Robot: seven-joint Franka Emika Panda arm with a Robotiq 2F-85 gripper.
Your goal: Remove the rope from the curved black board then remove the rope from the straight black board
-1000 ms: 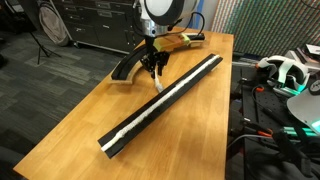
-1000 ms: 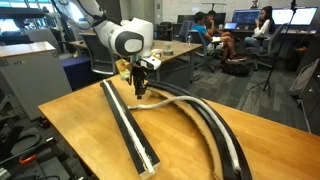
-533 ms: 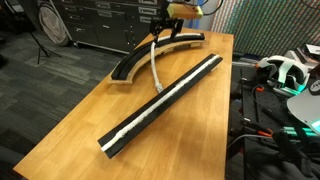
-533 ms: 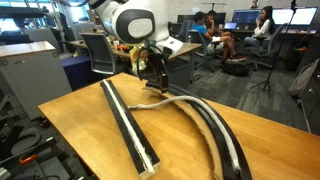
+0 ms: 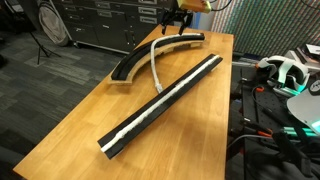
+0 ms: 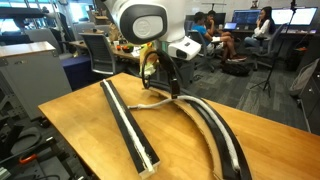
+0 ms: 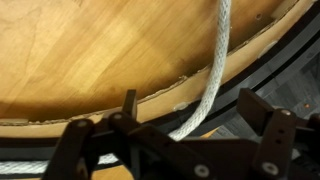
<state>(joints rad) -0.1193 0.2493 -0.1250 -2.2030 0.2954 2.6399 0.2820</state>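
My gripper is short of the place where the rope still fills the curved black board's groove (image 6: 236, 153), so it should move farther (image 6: 214, 115) along the curve, grab the rope there and lift it off.
The curved black board (image 5: 142, 60) (image 6: 213, 124) lies at the table's far end. A pale rope (image 5: 154, 62) (image 6: 163, 101) runs off it across the bare wood toward the straight black board (image 5: 165, 98) (image 6: 126, 118), which has a pale line in its groove. My gripper (image 5: 176, 17) (image 6: 169, 86) hangs open above the curved board's end. In the wrist view the rope (image 7: 214, 62) crosses the curved board (image 7: 292, 62) below my gripper (image 7: 195, 115), untouched by the fingers (image 7: 128, 104).
The wooden table (image 5: 85, 110) (image 6: 85, 120) drops off on all sides. A white headset (image 5: 285, 68) and gear sit beside it. Grey cabinets (image 5: 95, 22) stand behind; chairs and seated people (image 6: 215, 35) fill the background.
The jaws have opened and let go of the rope. The gripper has risen away from the table toward the curved board's end, and the rope now lies slack on the wood.
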